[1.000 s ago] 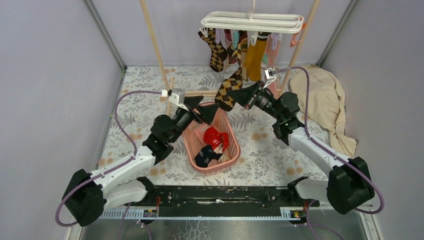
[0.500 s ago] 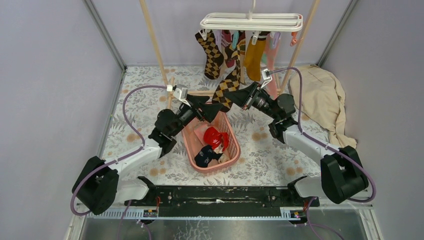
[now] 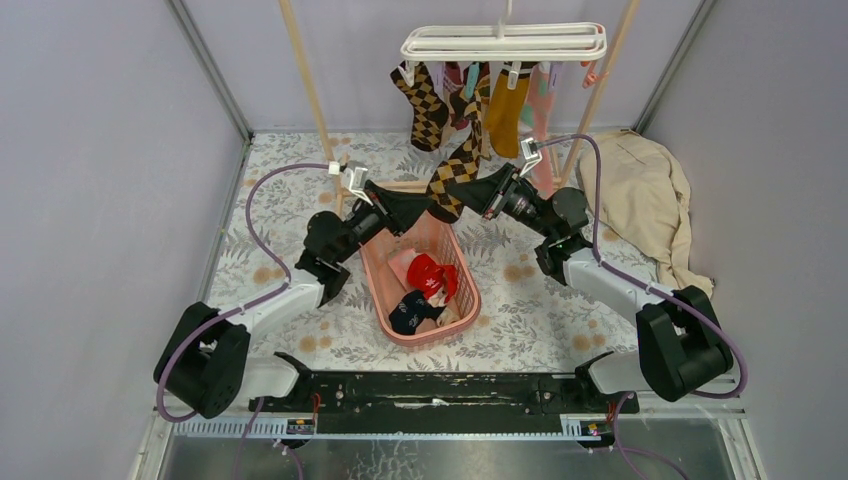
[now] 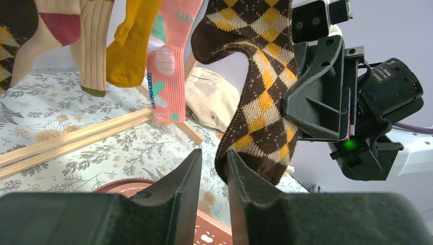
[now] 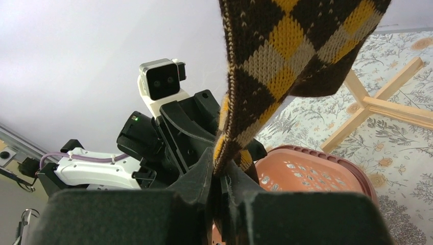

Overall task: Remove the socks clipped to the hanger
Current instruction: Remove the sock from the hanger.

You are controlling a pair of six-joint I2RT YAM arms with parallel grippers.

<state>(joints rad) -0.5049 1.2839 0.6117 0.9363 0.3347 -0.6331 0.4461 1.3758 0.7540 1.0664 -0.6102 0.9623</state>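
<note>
The argyle sock's lower end [image 3: 443,213] hangs down past the end of my left gripper's finger. I should open that gripper wider and grab the sock's lower end before my right gripper gets to the clip [image 3: 471,79].
The white hanger [image 3: 505,42] hangs at the back with several socks clipped under it: argyle [image 3: 425,100], mustard [image 3: 505,115], pink. One long brown-and-yellow argyle sock [image 3: 455,170] is stretched down from it. My right gripper [image 3: 470,192] is shut on its lower part, and the sock [image 5: 286,51] runs up from between those jaws [image 5: 218,163]. My left gripper [image 3: 425,208] faces it over the basket. Its jaws [image 4: 213,153] stand a narrow gap apart with nothing between them, and the sock's toe [image 4: 260,107] hangs just past the right fingertip.
A pink basket [image 3: 372,270] below both grippers holds a red sock [image 3: 432,272] and a navy one [image 3: 410,310]. Wooden rack posts [image 3: 310,90] and floor bars [image 4: 76,138] stand around the hanger. A beige cloth [image 3: 650,200] lies at the right.
My left gripper has moved up and right toward the sock's toe, and its jaws have narrowed from wide open. The right gripper shifted slightly left, still holding the sock.
</note>
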